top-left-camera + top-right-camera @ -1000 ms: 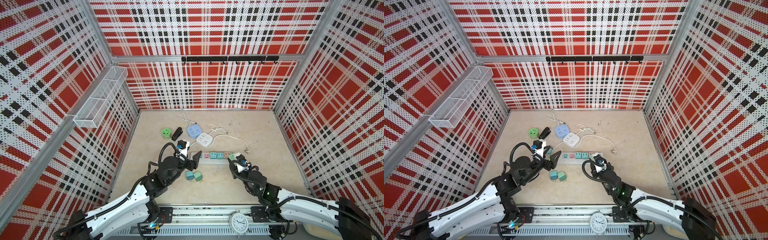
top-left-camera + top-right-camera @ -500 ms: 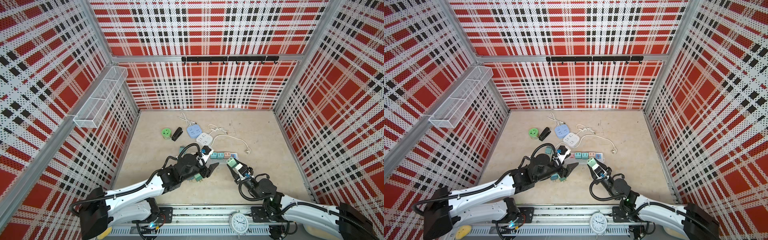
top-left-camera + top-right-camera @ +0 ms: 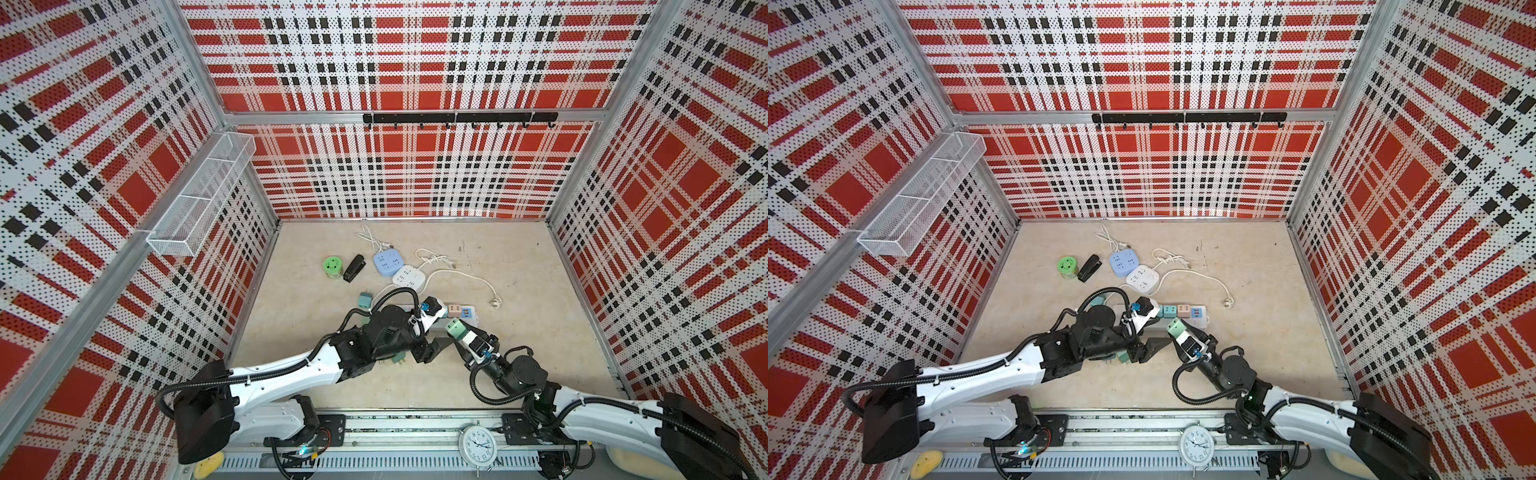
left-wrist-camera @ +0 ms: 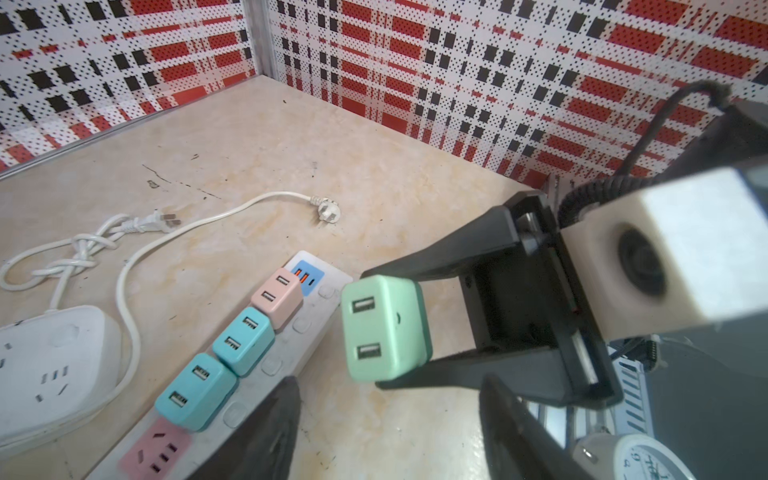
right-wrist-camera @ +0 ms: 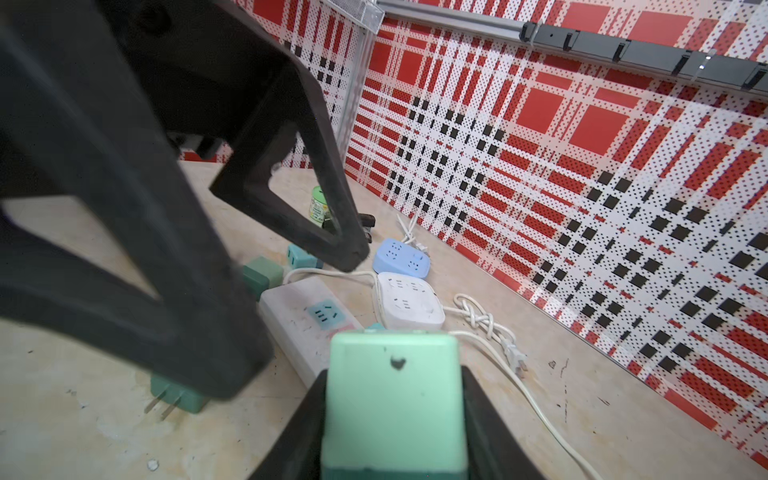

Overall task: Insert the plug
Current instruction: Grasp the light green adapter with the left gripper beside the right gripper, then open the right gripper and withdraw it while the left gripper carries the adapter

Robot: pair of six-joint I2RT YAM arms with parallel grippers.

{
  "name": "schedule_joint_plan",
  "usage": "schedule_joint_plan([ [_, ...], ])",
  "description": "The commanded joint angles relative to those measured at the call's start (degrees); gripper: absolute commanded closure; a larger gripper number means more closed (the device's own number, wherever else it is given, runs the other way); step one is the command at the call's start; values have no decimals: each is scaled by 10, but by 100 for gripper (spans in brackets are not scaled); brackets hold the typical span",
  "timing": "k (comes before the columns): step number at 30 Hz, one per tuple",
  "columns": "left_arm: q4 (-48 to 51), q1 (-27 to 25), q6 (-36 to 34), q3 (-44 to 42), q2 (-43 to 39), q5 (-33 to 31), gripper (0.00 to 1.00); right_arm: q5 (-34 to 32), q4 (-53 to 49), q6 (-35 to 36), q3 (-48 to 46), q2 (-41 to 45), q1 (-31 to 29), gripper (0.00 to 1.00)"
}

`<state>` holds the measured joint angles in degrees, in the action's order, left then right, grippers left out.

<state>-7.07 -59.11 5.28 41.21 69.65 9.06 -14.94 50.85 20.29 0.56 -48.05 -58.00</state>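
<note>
The open pink socket [image 4: 156, 449] is beyond the teal blocks on my left gripper's side, so the pale green plug [image 4: 387, 328] should go from my right gripper to my left gripper.
My right gripper [image 3: 462, 332] is shut on a pale green plug [image 3: 455, 327], a two-port USB block, and holds it off the floor just in front of the white power strip [image 4: 309, 328]. The right wrist view shows the plug [image 5: 395, 399] squeezed between both black fingers. Two teal blocks [image 4: 243, 340] and a pink block [image 4: 276, 297] sit in the strip. My left gripper [image 3: 434, 350] stands open and empty right beside the held plug, a little to its left. In the left wrist view the plug [image 4: 384, 328] hangs just beyond my fingers [image 4: 270, 432].
Loose green plugs lie by the strip [image 5: 178, 399] [image 3: 365, 299]. Behind it are a blue socket hub [image 3: 388, 262], a white socket hub [image 3: 409, 277] with its cable and plug [image 3: 494, 301], a green can [image 3: 332, 268] and a black stapler [image 3: 354, 268]. A clock [image 3: 478, 444] stands on the front rail.
My left arm has swung right and forward, from the strip's left end to beside the right gripper, its jaws narrowing slightly. The right gripper has shifted a little left with the green plug.
</note>
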Motion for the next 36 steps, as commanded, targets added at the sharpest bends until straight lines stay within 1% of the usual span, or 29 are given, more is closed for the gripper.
schedule_joint_plan([
  [1, -10, 10, 27, 21, 18, 33, 31, 41, 19, 3, -31, 31, 3, 100],
  [3, -10, 14, 38, 25, 26, 45, 33, 41, 7, -3, -31, 50, 2, 100],
  [5, -9, 15, 45, 28, 33, 56, 33, 60, -9, -6, -31, 64, 2, 100],
  [7, -10, 15, 48, 33, 41, 68, 35, 63, -19, -6, -31, 72, 2, 100],
  [12, -9, 15, 60, 45, 58, 103, 36, 78, -14, -14, -31, 71, 2, 100],
  [14, -8, 15, 62, 50, 66, 113, 40, 75, -5, -12, -31, 62, 3, 100],
  [17, -4, 15, 61, 56, 77, 118, 47, 77, 7, -16, -31, 54, 2, 100],
  [19, -2, 15, 60, 58, 82, 119, 55, 77, 8, -16, -31, 48, 2, 100],
  [27, 2, 14, 52, 63, 90, 131, 94, 61, 20, -17, -31, 36, 2, 100],
  [28, 2, 14, 51, 62, 90, 131, 99, 54, 24, -17, -31, 35, 2, 92],
  [29, 2, 14, 49, 62, 89, 131, 100, 50, 27, -21, -31, 35, 2, 81],
  [31, 2, 15, 47, 60, 84, 125, 100, 47, 26, -29, -30, 34, 2, 55],
  [32, 2, 15, 45, 57, 80, 120, 100, 47, 24, -30, -31, 33, 2, 46],
  [33, 2, 15, 43, 54, 75, 112, 100, 28, 23, -28, -31, 30, 3, 36],
  [35, 1, 19, 37, 45, 60, 93, 100, -5, 31, -27, -31, 25, 2, 31],
  [36, 1, 22, 36, 40, 51, 81, 100, -8, 33, -31, -31, 27, 2, 28],
])
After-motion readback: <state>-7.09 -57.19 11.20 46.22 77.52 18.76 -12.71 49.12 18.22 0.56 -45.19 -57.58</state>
